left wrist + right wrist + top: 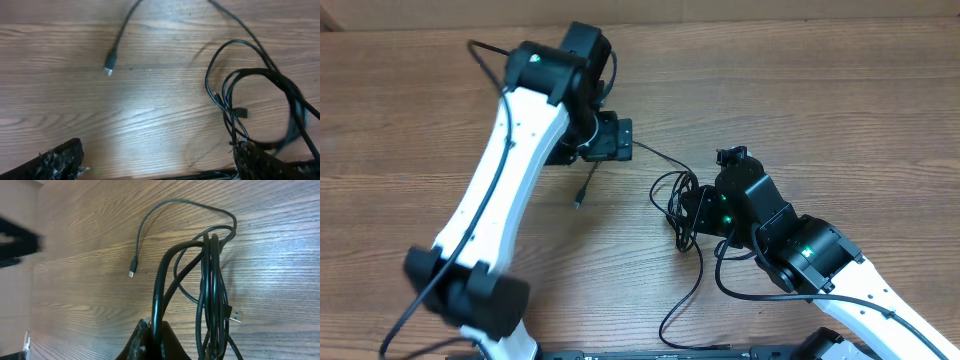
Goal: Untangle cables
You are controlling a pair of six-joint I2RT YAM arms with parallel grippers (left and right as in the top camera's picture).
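The rest of the bundle (pixel 682 232) lies loose while my right gripper pinches a loop, so my left gripper should take hold of the facing loops (pixel 670 206) before I pull them apart.
The cables (pixel 672 198) are a knotted bundle of thin black loops at the table's centre. My right gripper (pixel 692 212) is shut on one thicker loop of the bundle; in the right wrist view the closed jaws (pixel 159 336) pinch that loop, with the other loops (pixel 216 280) and a black USB plug (pixel 236 315) beside it. One strand runs from the bundle toward my left gripper (pixel 615 140) and ends in a small plug tip (pixel 579 202). In the left wrist view the jaws (pixel 160 161) are wide open and empty, the loops (pixel 250 95) are by the right finger, and the plug tip (pixel 108 70) lies ahead.
The wooden table (pixel 840 110) holds nothing else. The white left arm (pixel 510 170) crosses the left half. The right arm (pixel 820 260) comes in from the lower right, with its own thicker wire (pixel 692 290) looping along it above the table.
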